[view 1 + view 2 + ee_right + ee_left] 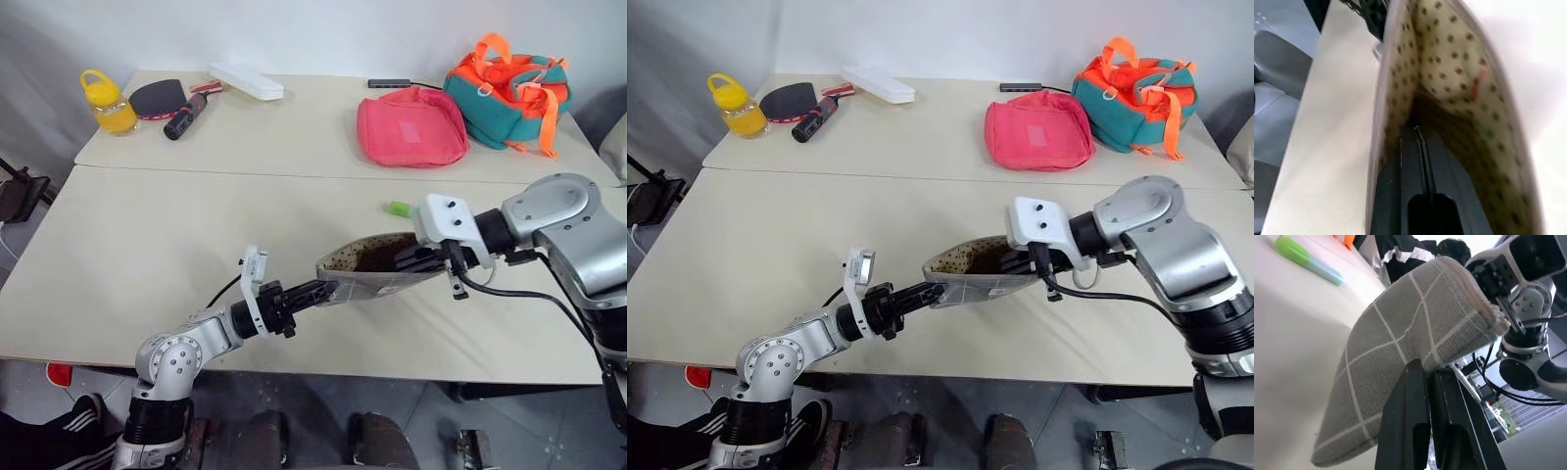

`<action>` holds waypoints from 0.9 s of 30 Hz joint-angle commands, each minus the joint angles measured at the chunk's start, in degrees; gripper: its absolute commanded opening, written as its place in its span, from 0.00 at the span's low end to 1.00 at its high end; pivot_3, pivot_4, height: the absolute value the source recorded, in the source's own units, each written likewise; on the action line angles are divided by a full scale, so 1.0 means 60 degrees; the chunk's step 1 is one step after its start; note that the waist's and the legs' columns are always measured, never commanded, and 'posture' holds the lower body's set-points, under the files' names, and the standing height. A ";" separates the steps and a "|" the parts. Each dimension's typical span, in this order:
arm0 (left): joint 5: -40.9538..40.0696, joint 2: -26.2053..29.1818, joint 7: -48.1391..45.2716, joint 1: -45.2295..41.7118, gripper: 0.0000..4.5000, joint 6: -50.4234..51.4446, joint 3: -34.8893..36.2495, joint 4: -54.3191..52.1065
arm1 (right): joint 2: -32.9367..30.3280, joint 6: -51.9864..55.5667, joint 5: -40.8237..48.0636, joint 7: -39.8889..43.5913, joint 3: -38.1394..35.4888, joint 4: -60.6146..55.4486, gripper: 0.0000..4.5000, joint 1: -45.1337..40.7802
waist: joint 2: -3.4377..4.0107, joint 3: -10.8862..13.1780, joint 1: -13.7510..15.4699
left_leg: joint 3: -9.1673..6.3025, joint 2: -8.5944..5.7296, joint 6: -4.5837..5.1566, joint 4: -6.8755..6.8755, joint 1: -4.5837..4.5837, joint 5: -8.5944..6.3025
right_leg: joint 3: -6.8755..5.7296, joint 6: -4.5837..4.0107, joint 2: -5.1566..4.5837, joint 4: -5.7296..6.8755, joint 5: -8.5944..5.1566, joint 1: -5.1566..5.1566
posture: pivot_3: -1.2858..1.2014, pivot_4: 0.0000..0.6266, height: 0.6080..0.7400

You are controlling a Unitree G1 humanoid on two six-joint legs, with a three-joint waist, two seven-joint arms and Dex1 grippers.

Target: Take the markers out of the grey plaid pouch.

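I should open my right gripper's fingers, reach further into the dotted lining [1425, 104] and close around the marker, because the fingers are touching each other inside the pouch's opening [1417, 122].
The grey plaid pouch [377, 279] is held up just above the near table, its mouth open and its dotted lining [1449, 63] showing. My left gripper [328, 289] is shut on the pouch's side, next to its open mouth; in the left wrist view both fingers [1410, 396] pinch the grey fabric [1415, 333]. My right gripper [407, 259] reaches into the pouch's mouth from the right, with its fingers [1405, 161] shut together deep inside. Whether they hold anything is hidden. A light green marker [399, 209] lies on the table just behind the pouch.
On the far table are a pink pouch [409, 127], an orange and teal bag [509, 88], a white case [247, 81], a black and red paddle [171, 103] and a yellow bottle [108, 103]. A seam [245, 171] separates the two tables.
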 commanded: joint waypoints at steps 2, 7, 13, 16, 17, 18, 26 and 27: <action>0.2077 0.0359 -0.0369 0.0178 0.00 -0.1958 -0.0903 0.0382 | 0.0636 -0.2174 -0.1940 -0.1312 0.0642 0.1327 0.01 0.0077 | -0.0005 -0.0003 -0.0006 | 0.0018 -0.0001 -0.0001 0.0000 0.0000 0.0001 | 0.0006 0.0000 0.0005 0.0000 0.0000 -0.0003 | 0.52 0.24 1.00; 0.2253 0.0251 -0.0286 0.0294 0.00 -0.2224 -0.0861 0.0677 | 0.1141 -0.2265 -0.1988 -0.1493 0.0471 0.1816 0.04 0.0076 | -0.0005 -0.0003 -0.0006 | 0.0026 0.0005 -0.0001 0.0001 0.0001 0.0003 | 0.0012 0.0000 0.0006 0.0002 0.0000 -0.0007 | 0.52 0.24 1.00; 0.2263 0.0186 -0.0273 0.0254 0.00 -0.2373 -0.0784 0.0879 | 0.1271 -0.2247 -0.1968 -0.1190 0.0591 0.1768 0.46 0.0204 | -0.0005 -0.0003 -0.0096 | 0.0022 0.0006 -0.0002 0.0004 0.0006 0.0004 | 0.0010 0.0000 0.0004 0.0010 0.0000 -0.0003 | 0.52 0.24 1.00; 0.2243 0.0169 -0.0258 0.0232 0.00 -0.2400 -0.0764 0.0929 | 0.1334 -0.2128 -0.1895 -0.1147 0.0547 0.1619 0.51 0.0294 | -0.0005 -0.0003 -0.0133 | 0.0019 0.0007 -0.0002 0.0003 0.0008 0.0004 | 0.0010 0.0000 0.0004 0.0013 0.0000 -0.0002 | 0.52 0.24 1.00; 0.2254 0.0174 -0.0267 0.0232 0.00 -0.2416 -0.0771 0.0942 | 0.1358 -0.2133 -0.1918 -0.1160 0.0552 0.1616 0.51 0.0330 | -0.0005 -0.0003 -0.0141 | 0.0019 0.0008 -0.0002 0.0002 0.0008 0.0004 | 0.0010 0.0000 0.0004 0.0014 0.0000 -0.0003 | 0.52 0.24 1.00; 0.2279 0.0189 -0.0280 0.0239 0.00 -0.2430 -0.0794 0.0938 | 0.1344 -0.2125 -0.1958 -0.1121 0.0605 0.1616 0.51 0.0400 | -0.0005 -0.0003 -0.0141 | 0.0019 0.0009 -0.0002 0.0001 0.0009 0.0004 | 0.0010 0.0000 0.0005 0.0016 0.0000 -0.0003 | 0.52 0.24 1.00; 0.2247 0.0130 -0.0238 0.0260 0.00 -0.2435 -0.0813 0.0857 | 0.1431 -0.2700 -0.2510 -0.1209 0.1026 0.1727 0.51 0.0892 | -0.0005 -0.0003 -0.0149 | 0.0020 0.0012 -0.0003 0.0000 0.0013 0.0004 | 0.0011 -0.0002 0.0005 0.0017 0.0001 -0.0002 | 0.52 0.24 1.00; 0.2234 0.0121 -0.0231 0.0260 0.00 -0.2422 -0.0813 0.0845 | 0.1504 -0.2910 -0.2645 -0.1336 0.1050 0.1845 0.51 0.0885 | -0.0005 -0.0003 -0.0152 | 0.0020 0.0012 -0.0003 0.0000 0.0014 0.0004 | 0.0011 -0.0002 0.0005 0.0017 0.0001 -0.0002 | 0.52 0.24 1.00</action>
